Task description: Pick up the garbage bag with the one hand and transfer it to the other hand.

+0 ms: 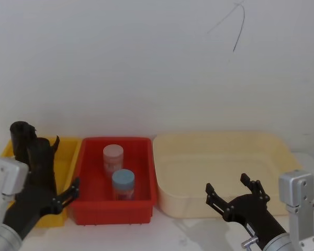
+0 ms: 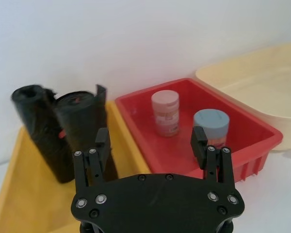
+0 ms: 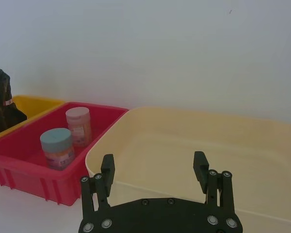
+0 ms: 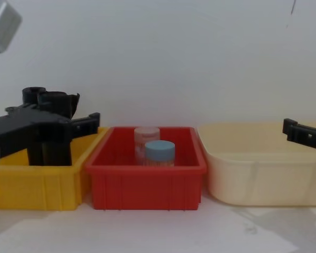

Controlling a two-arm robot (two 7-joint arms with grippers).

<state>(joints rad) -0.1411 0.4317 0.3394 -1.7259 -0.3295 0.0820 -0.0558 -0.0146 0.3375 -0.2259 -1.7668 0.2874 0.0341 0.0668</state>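
The garbage bag (image 2: 81, 122) will stay rolled up and straight when I pick it up, because only a short flap (image 2: 101, 91) sticks up from the tightly wound roll.
Two black rolls stand upright in the yellow bin (image 1: 68, 151). The garbage bag (image 1: 20, 137) (image 2: 35, 126) is the front roll with the raised flap. Behind it stands the other roll (image 1: 42, 159) (image 2: 80, 126), which has a small red mark. My left gripper (image 1: 60, 184) (image 2: 150, 141) is open at the bin's near right corner, one finger just in front of the garbage bag. My right gripper (image 1: 226, 183) (image 3: 153, 161) hangs open and empty before the cream tub.
A red bin (image 1: 146, 201) in the middle holds a pink-lidded jar (image 1: 113, 157) and a blue-lidded jar (image 1: 123, 183). A large cream tub (image 1: 170, 198) sits to its right. A white wall stands close behind the three containers.
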